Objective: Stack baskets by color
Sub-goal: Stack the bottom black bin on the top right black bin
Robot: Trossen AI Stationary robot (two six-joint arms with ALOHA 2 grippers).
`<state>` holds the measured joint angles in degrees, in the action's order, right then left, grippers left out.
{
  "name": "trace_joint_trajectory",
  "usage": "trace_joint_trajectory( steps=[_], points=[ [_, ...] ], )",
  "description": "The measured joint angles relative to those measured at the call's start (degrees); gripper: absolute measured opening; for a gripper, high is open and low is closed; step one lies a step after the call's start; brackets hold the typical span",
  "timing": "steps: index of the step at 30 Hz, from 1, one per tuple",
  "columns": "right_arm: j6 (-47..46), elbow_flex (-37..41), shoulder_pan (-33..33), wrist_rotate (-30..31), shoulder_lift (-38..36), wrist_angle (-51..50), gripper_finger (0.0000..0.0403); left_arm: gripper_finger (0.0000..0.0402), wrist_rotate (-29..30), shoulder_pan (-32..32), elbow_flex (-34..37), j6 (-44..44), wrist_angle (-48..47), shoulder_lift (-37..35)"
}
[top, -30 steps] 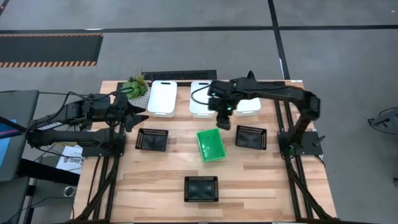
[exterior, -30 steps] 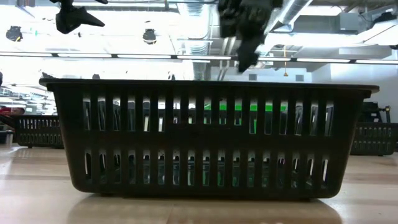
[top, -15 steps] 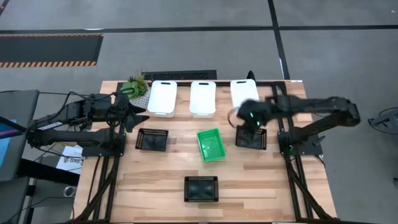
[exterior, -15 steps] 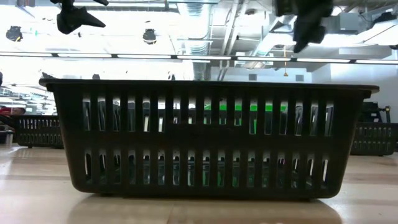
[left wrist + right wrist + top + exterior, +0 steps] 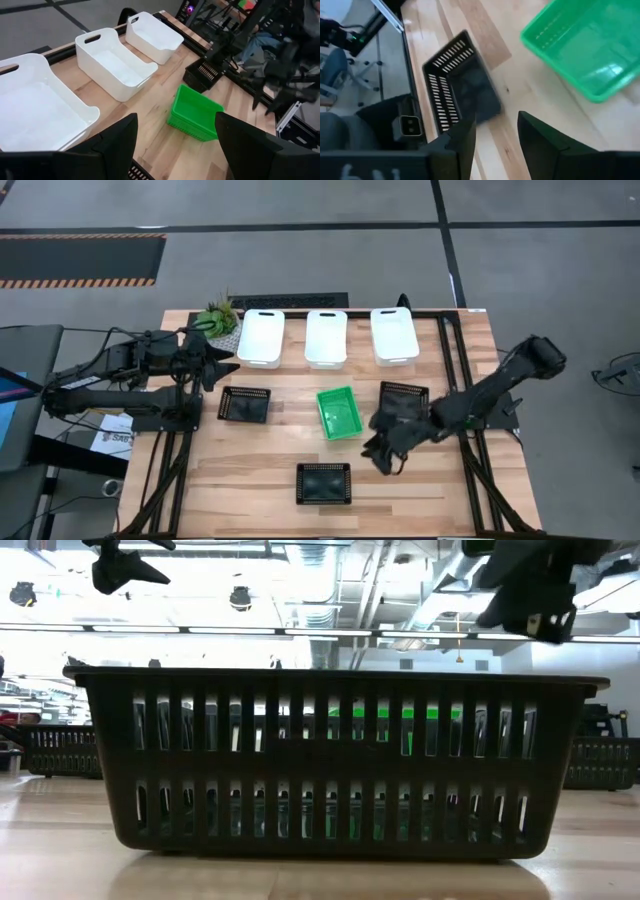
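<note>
The near black basket's short rim [image 5: 349,483] is clear ahead of my right gripper's open fingers, so I should keep going down until they straddle that rim [image 5: 491,116], then close.
Three white baskets [image 5: 262,337] [image 5: 326,337] [image 5: 394,335] stand in a row along the far edge. A green basket [image 5: 339,412] sits mid-table between two black baskets [image 5: 245,404] [image 5: 404,399]. A third black basket [image 5: 324,483] [image 5: 340,765] stands near the front edge. My right gripper [image 5: 385,450] [image 5: 497,135] hangs open above the table, between the green basket [image 5: 585,45] and the near black basket [image 5: 462,82], with nothing between its fingers. My left gripper [image 5: 215,365] [image 5: 175,150] waits open and raised at the left side.
A small potted plant [image 5: 216,316] stands at the far left corner. A dark strip [image 5: 290,301] lies behind the white baskets. Bare wood shows at the near left and near right of the table [image 5: 230,480].
My right gripper has swung from above the middle white basket toward the table's right edge, then toward the near edge and down. It has turned on the way. It now hangs to the near right of the green basket. No basket has moved.
</note>
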<state>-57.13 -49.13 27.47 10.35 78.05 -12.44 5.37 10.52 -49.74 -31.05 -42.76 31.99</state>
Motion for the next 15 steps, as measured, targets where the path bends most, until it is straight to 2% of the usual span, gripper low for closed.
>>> trace_joint_trajectory(
  steps=[9, 15],
  points=[
    [-3.57, -6.3, 3.15, 0.43, 15.99, 2.57, 0.0156, 0.0254, 0.01, 0.0, 0.0, -0.06, 0.11, 0.0],
    [-10.9, -8.57, 4.04, 0.37, 21.17, 2.46, 0.0156, 0.0254, 0.0, 0.01, 0.0, -0.08, -0.22, 0.01]
  ],
)
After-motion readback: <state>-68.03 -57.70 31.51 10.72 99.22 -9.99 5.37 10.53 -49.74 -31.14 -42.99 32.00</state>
